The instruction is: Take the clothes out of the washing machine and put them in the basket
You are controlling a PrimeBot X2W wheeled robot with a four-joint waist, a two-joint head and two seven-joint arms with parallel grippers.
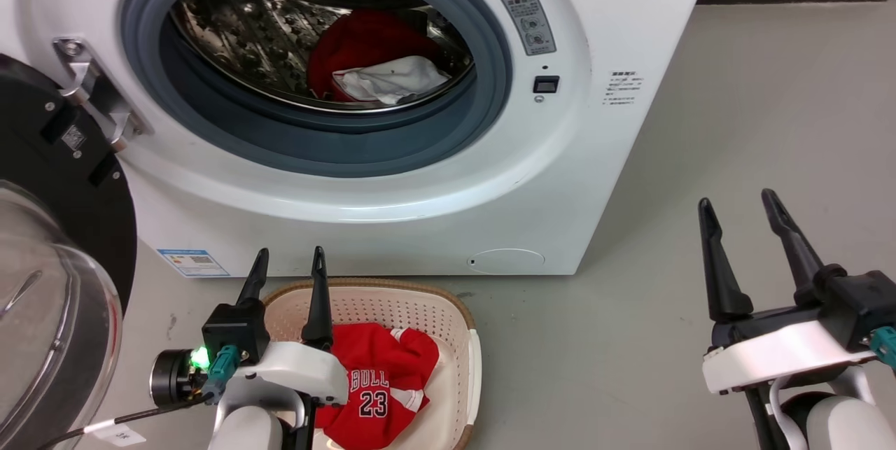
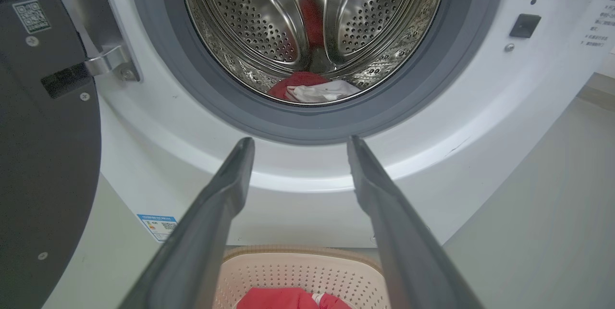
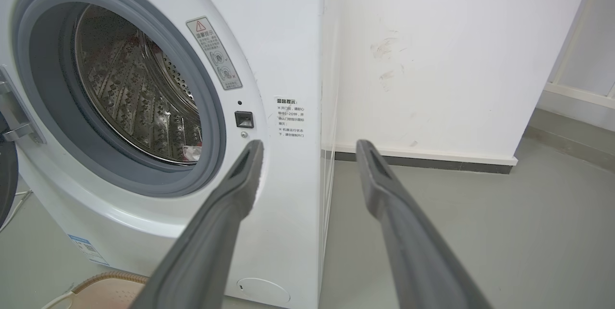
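Observation:
The red garment [image 1: 362, 45] will come along and leave the drum empty when the robot pulls, because the white cloth [image 1: 390, 80] runs straight into the red garment's folds.
The washing machine [image 1: 392, 191] stands open before me, its steel drum [image 2: 269, 25] holding a red garment [image 1: 364, 40] with a white cloth [image 1: 392, 80] lying on it; both also show low in the drum as red garment [image 2: 299, 80] and white cloth [image 2: 322, 92]. On the floor in front sits the basket [image 1: 448, 310], with the red "BULL 23" jersey [image 1: 378, 387] inside. My left gripper [image 1: 289, 259] hovers open over the basket's far-left edge, empty. My right gripper [image 1: 736, 201] is open and empty over bare floor to the machine's right.
The machine's black-rimmed glass door [image 1: 49, 282] hangs swung open at the left, close to my left arm. Grey floor [image 1: 700, 156] spreads to the right of the machine. A white wall [image 3: 432, 59] with a dark skirting stands behind.

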